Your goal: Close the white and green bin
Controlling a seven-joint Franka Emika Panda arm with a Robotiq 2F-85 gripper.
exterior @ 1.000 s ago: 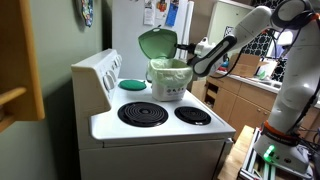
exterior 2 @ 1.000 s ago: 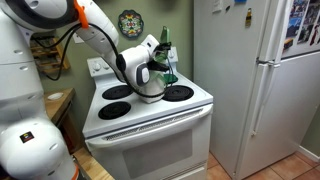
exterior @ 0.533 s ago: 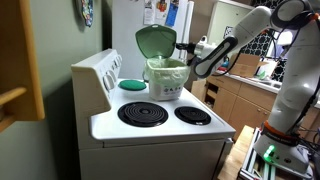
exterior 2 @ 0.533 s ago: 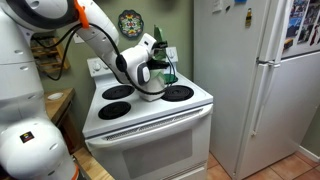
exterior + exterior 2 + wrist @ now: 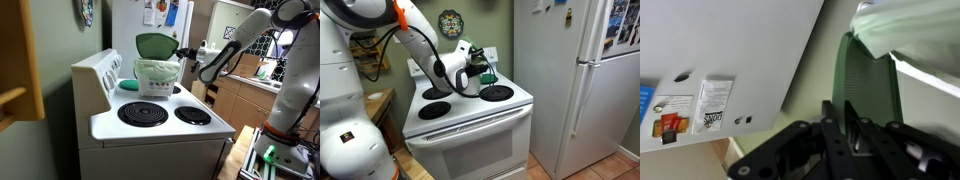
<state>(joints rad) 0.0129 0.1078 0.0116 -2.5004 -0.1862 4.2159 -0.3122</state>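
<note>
The green lid (image 5: 156, 45) is leaning over the bin's opening with its edge in the robot's gripper, so the robot should soon let go and let it drop the rest of the way onto the liner (image 5: 158, 67).
The white and green bin (image 5: 157, 77) stands at the back of the stove top with its pale green liner (image 5: 156, 68) showing. Its green lid (image 5: 157, 43) is open, roughly upright, with a gap still between lid and rim. My gripper (image 5: 184, 52) is at the lid's right edge. In the wrist view the fingers (image 5: 829, 122) are nearly together on the lid's edge (image 5: 868, 92), with the liner (image 5: 912, 28) beyond. In an exterior view the arm hides most of the bin (image 5: 470, 88).
A flat green disc (image 5: 132, 84) lies on the back left burner. The front burners (image 5: 144, 113) are bare. The stove's back panel (image 5: 98, 75) rises on the left. A white fridge (image 5: 570, 80) stands close beside the stove, with wooden cabinets (image 5: 240, 100) behind the arm.
The green lid has come down a little but is still open, roughly upright. My gripper has moved with it, and the bin has shifted slightly left.
</note>
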